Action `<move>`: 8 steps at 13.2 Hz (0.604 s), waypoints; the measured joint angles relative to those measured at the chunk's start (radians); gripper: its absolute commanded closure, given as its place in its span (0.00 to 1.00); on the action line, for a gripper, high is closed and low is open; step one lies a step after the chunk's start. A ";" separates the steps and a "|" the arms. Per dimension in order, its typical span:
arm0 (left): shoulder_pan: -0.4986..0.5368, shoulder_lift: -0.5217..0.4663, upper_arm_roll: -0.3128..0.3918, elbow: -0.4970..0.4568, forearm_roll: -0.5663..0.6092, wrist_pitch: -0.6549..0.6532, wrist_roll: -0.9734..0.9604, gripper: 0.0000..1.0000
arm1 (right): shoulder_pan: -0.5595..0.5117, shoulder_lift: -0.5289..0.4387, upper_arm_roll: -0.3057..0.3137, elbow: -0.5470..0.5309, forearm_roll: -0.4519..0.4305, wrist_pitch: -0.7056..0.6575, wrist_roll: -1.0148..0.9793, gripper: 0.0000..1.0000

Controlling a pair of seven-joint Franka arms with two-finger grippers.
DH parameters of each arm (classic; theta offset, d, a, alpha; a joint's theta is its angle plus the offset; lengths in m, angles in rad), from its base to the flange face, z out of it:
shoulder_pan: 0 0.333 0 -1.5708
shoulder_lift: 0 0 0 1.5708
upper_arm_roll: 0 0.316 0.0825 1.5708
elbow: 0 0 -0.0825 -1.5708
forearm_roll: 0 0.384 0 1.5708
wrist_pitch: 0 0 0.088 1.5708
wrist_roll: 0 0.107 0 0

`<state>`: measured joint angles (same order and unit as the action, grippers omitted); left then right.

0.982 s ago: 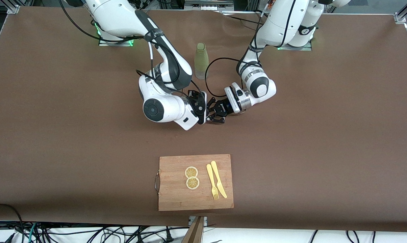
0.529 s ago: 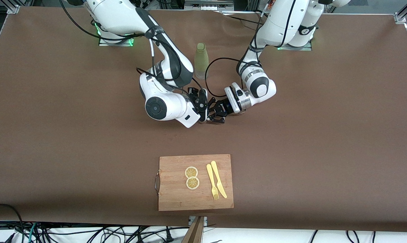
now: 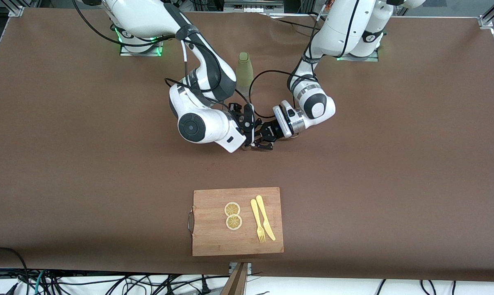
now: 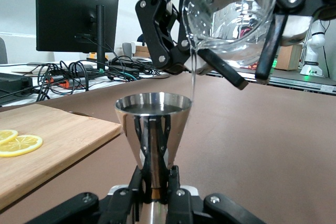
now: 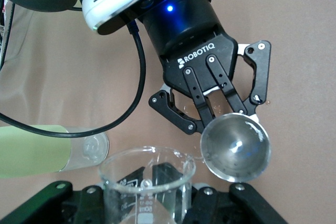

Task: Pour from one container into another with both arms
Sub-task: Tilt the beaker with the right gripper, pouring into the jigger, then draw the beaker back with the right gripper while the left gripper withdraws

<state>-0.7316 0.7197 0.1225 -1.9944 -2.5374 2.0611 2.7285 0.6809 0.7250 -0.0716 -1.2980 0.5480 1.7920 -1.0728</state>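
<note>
My right gripper should turn the beaker (image 4: pixel 231 14) upright before my left gripper pulls the jigger away, since the stream falls at the edge of the nearly full jigger (image 4: pixel 187 103).
In the left wrist view a steel cone-shaped jigger (image 4: pixel 153 124) stands upright, its stem pinched in my left gripper (image 4: pixel 155 174), which is shut on it. Above its rim a clear glass beaker (image 4: pixel 231 9) is tipped over, and a thin stream of water (image 4: pixel 193 77) runs from its lip into the jigger. My right gripper (image 5: pixel 149 192) is shut on the beaker (image 5: pixel 147 177), beside the jigger's open bowl (image 5: pixel 235 152). Both grippers meet over the table's middle, the left gripper (image 3: pixel 264 138) touching distance from the right gripper (image 3: pixel 247 125).
A pale green bottle (image 3: pixel 244 73) stands between the arms, nearer their bases. A wooden cutting board (image 3: pixel 214 241) lies near the front camera's edge, with two lemon slices (image 3: pixel 233 215) and a yellow fork and knife (image 3: pixel 262 223) on it.
The right arm's wrist has rolled and shifted slightly toward the left gripper, tipping the beaker further. The left arm has stayed almost still.
</note>
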 measured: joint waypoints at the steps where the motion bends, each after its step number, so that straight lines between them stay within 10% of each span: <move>1: 0.000 0.000 0.000 0.000 0.000 0.000 -0.001 1.00 | -0.001 0.000 0.000 0.000 0.012 0.000 0.000 0.88; 8: 0.000 0.000 -0.019 -0.033 0.000 -0.005 0.024 1.00 | -0.043 0.000 -0.010 -0.002 0.185 -0.025 -0.124 0.88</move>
<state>-0.7318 0.7192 0.1039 -2.0271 -2.5374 2.0565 2.7522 0.6384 0.7254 -0.0815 -1.3001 0.7331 1.7675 -1.1964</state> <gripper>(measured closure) 0.789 0.846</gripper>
